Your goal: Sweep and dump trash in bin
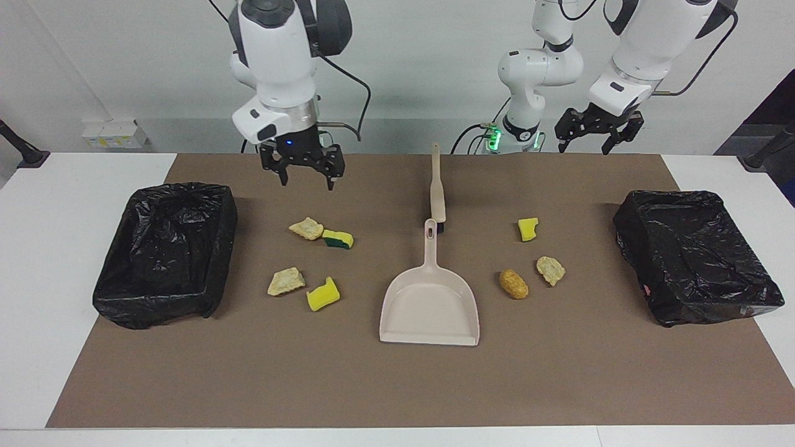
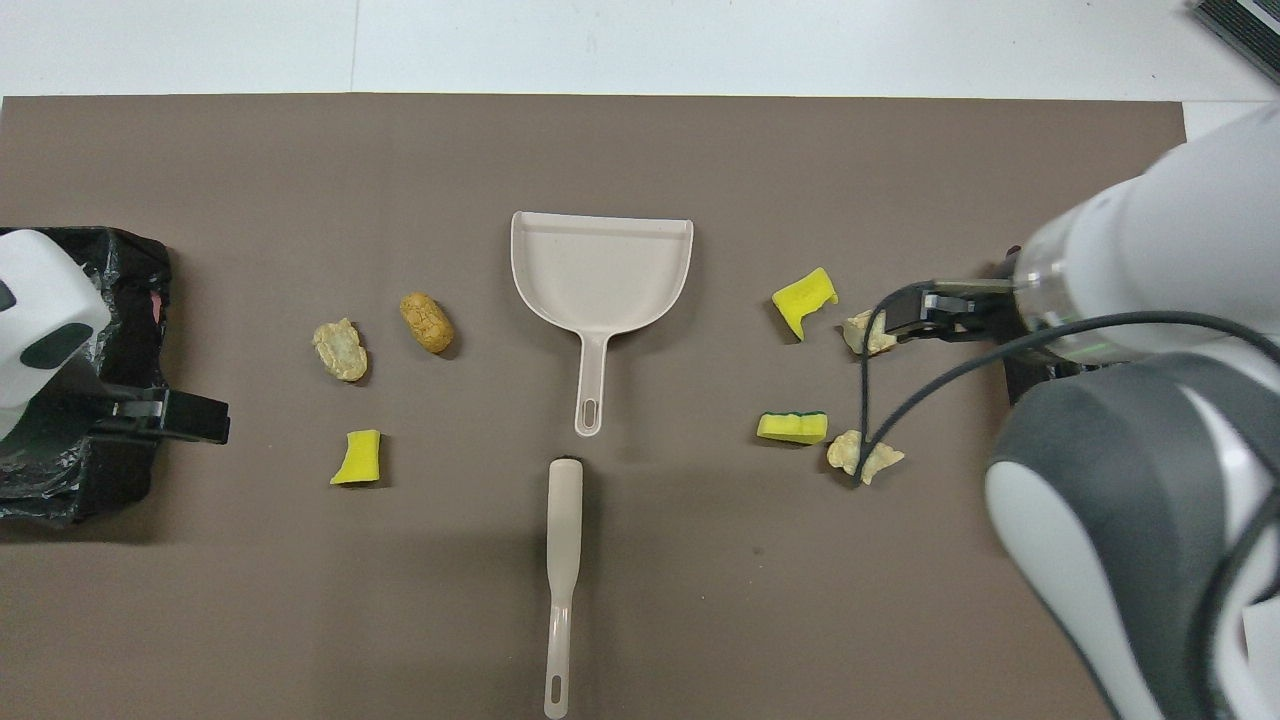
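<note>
The dustpan's handle points toward the robots and is clear of the brush, so my right gripper should next move toward the handle's narrow shaft and close there.
Several trash scraps lie on the brown mat. Toward the right arm's end are a beige chunk, a green-backed sponge, another beige chunk and a yellow sponge. Toward the left arm's end are a yellow sponge, a beige chunk and a brown lump. A black-bagged bin stands at one end and a second bin at the other. My right gripper hangs open and empty over the mat near the first chunk. My left gripper hangs open high up, near the bin at its end.
A beige dustpan lies mid-mat, its handle pointing toward the robots. A beige brush lies in line with it, nearer to the robots. In the overhead view the right arm covers the bin at its end and part of a beige chunk.
</note>
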Controlling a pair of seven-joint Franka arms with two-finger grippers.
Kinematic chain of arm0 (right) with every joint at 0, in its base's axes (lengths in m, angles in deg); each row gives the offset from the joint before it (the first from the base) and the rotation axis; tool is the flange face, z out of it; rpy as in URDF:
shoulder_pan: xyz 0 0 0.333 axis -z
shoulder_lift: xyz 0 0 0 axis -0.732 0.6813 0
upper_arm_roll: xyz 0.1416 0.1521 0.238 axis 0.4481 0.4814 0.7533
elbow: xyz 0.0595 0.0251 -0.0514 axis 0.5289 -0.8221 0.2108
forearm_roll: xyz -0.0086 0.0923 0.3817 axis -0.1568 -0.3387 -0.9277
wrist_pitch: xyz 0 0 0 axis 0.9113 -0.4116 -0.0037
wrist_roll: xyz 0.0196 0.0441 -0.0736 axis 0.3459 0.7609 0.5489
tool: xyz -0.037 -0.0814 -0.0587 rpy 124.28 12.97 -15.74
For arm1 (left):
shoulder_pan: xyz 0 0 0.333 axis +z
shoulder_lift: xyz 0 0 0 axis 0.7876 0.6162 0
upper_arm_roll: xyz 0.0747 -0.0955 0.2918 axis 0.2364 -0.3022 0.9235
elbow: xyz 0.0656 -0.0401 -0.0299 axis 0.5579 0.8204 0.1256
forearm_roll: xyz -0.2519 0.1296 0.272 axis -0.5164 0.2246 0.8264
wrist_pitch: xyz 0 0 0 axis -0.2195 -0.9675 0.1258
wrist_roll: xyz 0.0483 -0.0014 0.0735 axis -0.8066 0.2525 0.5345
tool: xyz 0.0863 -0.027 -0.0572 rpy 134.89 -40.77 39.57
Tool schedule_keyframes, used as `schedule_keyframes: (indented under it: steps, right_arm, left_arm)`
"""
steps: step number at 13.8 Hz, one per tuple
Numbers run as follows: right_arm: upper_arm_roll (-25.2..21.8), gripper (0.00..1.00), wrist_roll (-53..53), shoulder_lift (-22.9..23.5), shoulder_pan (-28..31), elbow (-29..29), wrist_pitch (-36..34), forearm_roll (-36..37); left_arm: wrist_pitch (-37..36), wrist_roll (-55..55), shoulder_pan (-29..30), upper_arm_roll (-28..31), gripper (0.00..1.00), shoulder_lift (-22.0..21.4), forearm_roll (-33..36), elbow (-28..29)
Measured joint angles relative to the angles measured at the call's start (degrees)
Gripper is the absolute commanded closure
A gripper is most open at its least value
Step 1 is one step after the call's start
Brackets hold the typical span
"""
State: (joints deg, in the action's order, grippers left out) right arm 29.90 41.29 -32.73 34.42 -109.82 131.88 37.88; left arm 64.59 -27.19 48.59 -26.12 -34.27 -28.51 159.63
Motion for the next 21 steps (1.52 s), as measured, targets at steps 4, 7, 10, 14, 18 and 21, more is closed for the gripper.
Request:
schedule_keyframes:
  steps: [4,7,10,14,18,21]
  right_arm:
    - [-0.04,0.0,-10.43,11.24,-9.24,8.15,3.68,1.68]
    - [-0.21,0.0,-15.18,18.34,-13.36,12.55,7.16,1.83]
    - [-0.31,0.0,-19.29,22.86,-18.21,13.95,8.91,5.16]
    - [-0.63,0.0,-20.6,24.59,-18.96,11.66,15.28,5.56]
    - [-0.89,0.23,-20.6,25.66,-16.66,7.82,21.82,5.63]
    - [-0.76,0.33,-20.6,26.11,-16.75,6.7,22.65,5.63]
  left_arm:
    - [1.04,6.4,-7.41,-0.08,0.0,-2.49,-1.34,4.88]
    - [2.72,8.93,-14.09,-0.32,0.0,-6.95,-2.01,12.97]
    - [3.44,9.03,-18.13,-0.3,0.0,-15.45,-4.53,23.4]
    - [5.7,9.76,-22.08,-0.28,0.0,-25.05,-6.86,34.19]
    - [6.43,9.76,-22.58,-0.21,0.0,-26.94,-7.05,37.12]
    - [9.28,9.76,-23.25,-0.19,0.0,-26.8,-8.33,38.24]
